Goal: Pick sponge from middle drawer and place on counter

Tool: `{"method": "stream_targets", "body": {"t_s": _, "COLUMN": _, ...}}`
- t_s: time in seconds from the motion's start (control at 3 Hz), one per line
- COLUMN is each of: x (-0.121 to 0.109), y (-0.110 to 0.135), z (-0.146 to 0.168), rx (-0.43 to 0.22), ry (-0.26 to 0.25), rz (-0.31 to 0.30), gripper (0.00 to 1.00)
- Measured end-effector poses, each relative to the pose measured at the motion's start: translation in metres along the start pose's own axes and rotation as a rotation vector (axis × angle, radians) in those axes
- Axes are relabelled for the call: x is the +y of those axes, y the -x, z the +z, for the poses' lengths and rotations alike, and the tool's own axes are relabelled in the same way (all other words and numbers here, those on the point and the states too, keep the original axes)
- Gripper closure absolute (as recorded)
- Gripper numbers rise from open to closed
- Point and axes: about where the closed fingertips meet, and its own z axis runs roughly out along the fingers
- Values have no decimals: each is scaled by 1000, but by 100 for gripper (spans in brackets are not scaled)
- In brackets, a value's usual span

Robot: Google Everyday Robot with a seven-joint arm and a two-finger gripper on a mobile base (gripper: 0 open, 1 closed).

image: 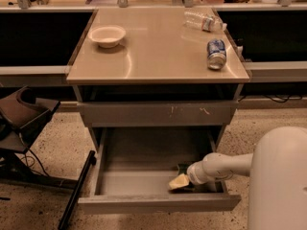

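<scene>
The drawer's bottom looks clear past the gripper's corner. I should expect the middle drawer to be empty when I lift the sponge out.
The middle drawer is pulled out at the bottom of the grey cabinet, with its plain front panel toward me. My gripper, pale yellow at the tip of the white arm, reaches in from the right. It sits low in the drawer's front right corner. A small dark green piece, the sponge, shows just behind and under the gripper and is mostly hidden by it. I cannot tell whether the gripper touches it. The tan-beige counter tops the cabinet.
On the counter are a white bowl at the back left, a lying plastic bottle at the back right and a soda can near the right edge. A scratched drawer front is shut above. A dark chair frame stands at the left.
</scene>
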Motion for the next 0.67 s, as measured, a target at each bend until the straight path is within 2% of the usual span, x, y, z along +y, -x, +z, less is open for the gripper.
{"method": "stream_targets", "body": {"t_s": 0.33, "x": 9, "y": -5, "z": 4, "rx": -12, "ry": -8, "rz": -7, "gripper": 0}}
{"method": "stream_targets", "body": {"t_s": 0.67, "x": 9, "y": -5, "z": 4, "rx": -12, "ry": -8, "rz": -7, "gripper": 19}}
